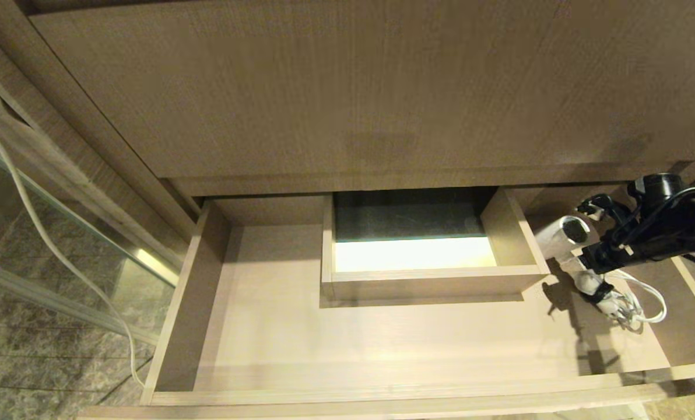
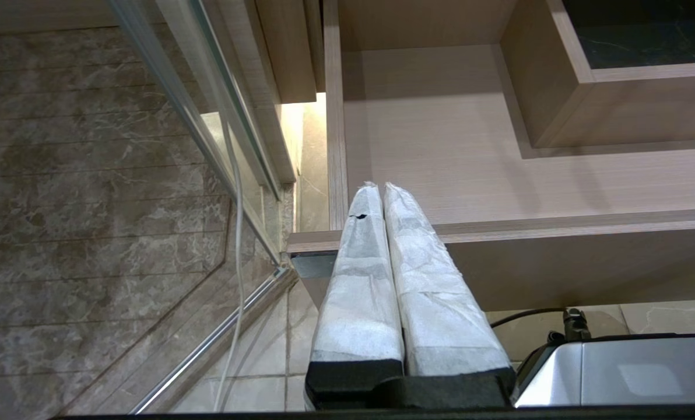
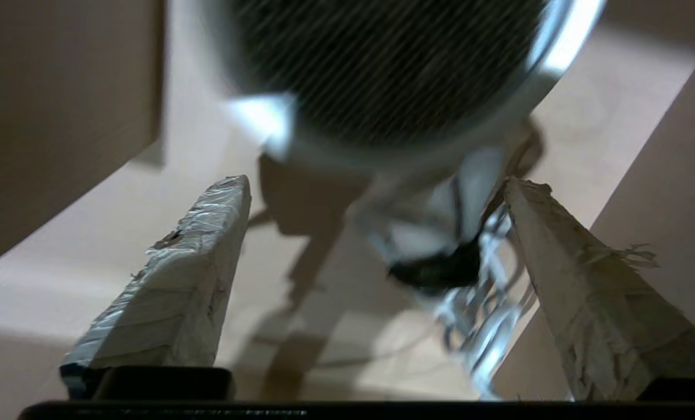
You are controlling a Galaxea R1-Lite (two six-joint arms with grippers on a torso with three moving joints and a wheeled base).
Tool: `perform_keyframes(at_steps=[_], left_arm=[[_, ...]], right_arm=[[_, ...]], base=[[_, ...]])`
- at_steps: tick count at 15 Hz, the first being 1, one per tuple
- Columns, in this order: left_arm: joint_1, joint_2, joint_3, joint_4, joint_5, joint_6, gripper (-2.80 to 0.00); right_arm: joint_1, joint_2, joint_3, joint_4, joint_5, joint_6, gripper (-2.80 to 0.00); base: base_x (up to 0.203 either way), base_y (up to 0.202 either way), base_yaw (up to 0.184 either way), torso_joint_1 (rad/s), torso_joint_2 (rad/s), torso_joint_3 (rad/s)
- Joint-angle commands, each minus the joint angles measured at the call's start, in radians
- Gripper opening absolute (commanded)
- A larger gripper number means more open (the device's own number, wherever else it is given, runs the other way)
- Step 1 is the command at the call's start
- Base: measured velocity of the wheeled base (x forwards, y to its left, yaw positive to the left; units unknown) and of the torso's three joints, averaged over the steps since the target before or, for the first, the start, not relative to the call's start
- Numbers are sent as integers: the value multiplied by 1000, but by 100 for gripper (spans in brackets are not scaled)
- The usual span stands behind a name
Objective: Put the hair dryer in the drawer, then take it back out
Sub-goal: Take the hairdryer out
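I should keep lowering my right gripper, its open fingers straddling the hair dryer's handle point(image 1: 588, 282), and close it on the handle point(image 3: 425, 206) beside the round mesh grille.
The drawer point(image 1: 347, 398) is pulled out, its light wood floor bare across the left and middle. The white hair dryer point(image 1: 557, 238) lies at the drawer's right end, its round mesh grille point(image 3: 382, 70) facing my right wrist. Its handle point(image 3: 464, 192) and strapped white cord point(image 1: 639, 306) trail toward the drawer's front. My right gripper point(image 1: 589, 233) hovers over it, open, fingers wide apart either side of the handle; its right fingertip point(image 3: 522, 192) is close by the handle. My left gripper point(image 2: 381, 186) is shut and empty, parked above the drawer's front left corner point(image 2: 324, 239).
A boxed cut-out point(image 1: 429, 274) stands at the drawer's back middle, close to the left of the dryer. A tall wood panel point(image 1: 353, 87) overhangs the back. A loose white cable point(image 1: 32, 221) and a glass panel with a metal rail point(image 2: 207, 344) lie to the left.
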Motion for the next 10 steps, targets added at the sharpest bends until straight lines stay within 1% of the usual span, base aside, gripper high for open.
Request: perform_keyframes(at_steps=[1,5,7,10], left_arm=[[0,1,2,0,0,0,-280],[0,0,2,0,0,0,-280],[0,0,2,0,0,0,-280],[0,1,2,0,0,0,-280]], right_arm=[[0,47,-11,-2,2,-8,0],[0,96,-31,-34,8,-7,0],[-4,135,-70,-36,42,-7,0],[-9,188,-123,-63,61,-5,0]], base=[[0,0,0,0,0,0],[0,0,0,0,0,0],[0,0,0,0,0,0],[0,0,0,0,0,0]])
